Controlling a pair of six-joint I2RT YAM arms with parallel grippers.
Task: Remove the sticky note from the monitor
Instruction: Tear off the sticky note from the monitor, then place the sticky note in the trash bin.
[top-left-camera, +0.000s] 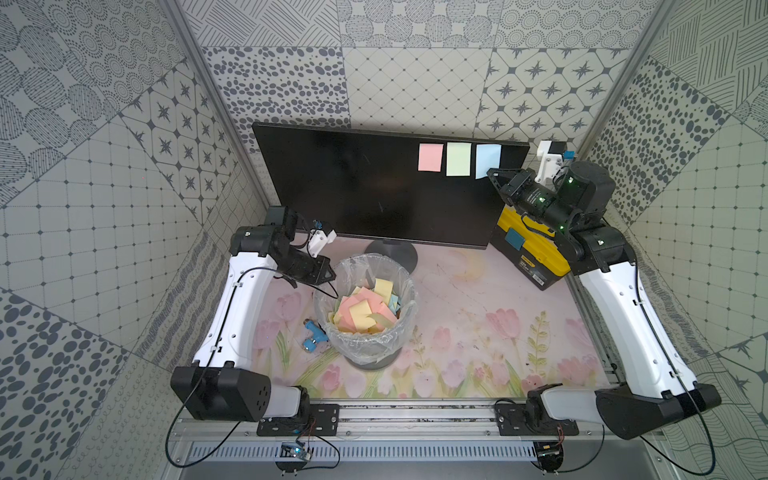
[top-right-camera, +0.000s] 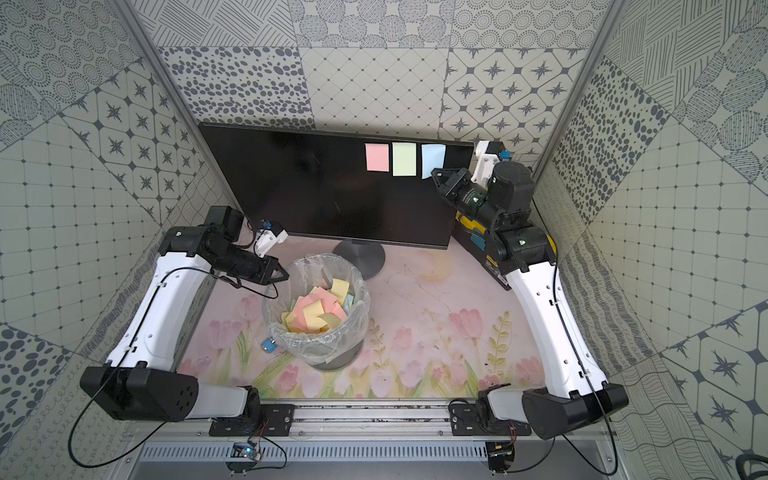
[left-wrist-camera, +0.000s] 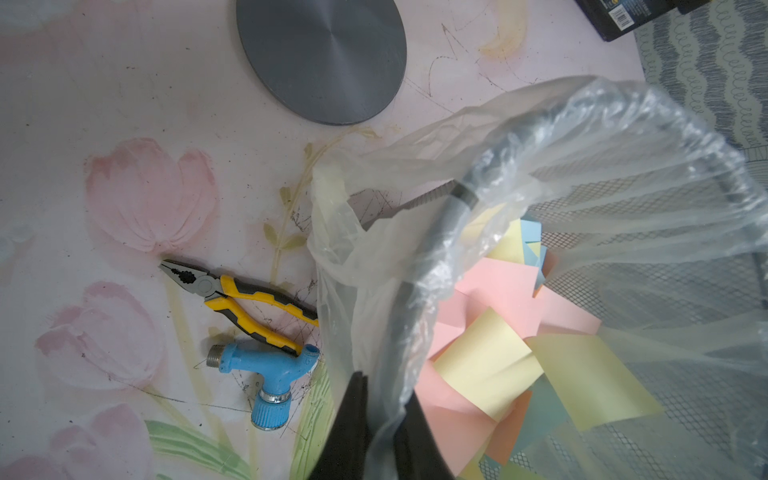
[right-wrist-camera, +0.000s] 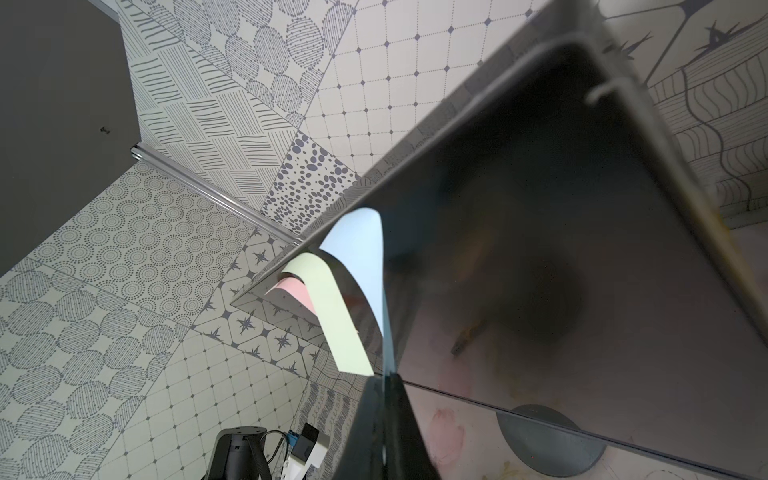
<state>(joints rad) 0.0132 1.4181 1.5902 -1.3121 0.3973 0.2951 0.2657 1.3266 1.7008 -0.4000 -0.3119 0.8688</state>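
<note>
I should keep pulling while my right gripper's fingers pinch the blue sticky note's loose lower edge (top-right-camera: 425, 176), until the note peels off, and then let it go in the bin (top-right-camera: 318, 308).
The monitor (top-left-camera: 374, 187) (top-right-camera: 324, 187) stands at the back on a round grey foot (top-left-camera: 392, 253). Three sticky notes hang in a row on its upper right: pink (top-left-camera: 430, 157), green (top-left-camera: 458, 159) and blue (top-left-camera: 487, 160) (top-right-camera: 432, 160). My right gripper (top-left-camera: 492, 172) (top-right-camera: 435, 172) (right-wrist-camera: 384, 378) is shut on the lower edge of the blue sticky note (right-wrist-camera: 357, 249), which curls away from the screen while its top stays stuck. My left gripper (top-left-camera: 330, 274) (top-right-camera: 284, 275) (left-wrist-camera: 382, 390) is shut on the plastic liner at the rim of the waste bin (top-left-camera: 361, 345).
The bin (top-right-camera: 320, 349) holds several discarded coloured notes. Yellow-handled pliers (left-wrist-camera: 237, 299) and a blue tap fitting (top-left-camera: 311, 334) (left-wrist-camera: 266, 374) lie beside it on the left. A yellow and black toolbox (top-left-camera: 536, 262) sits under my right arm, next to the monitor's right edge.
</note>
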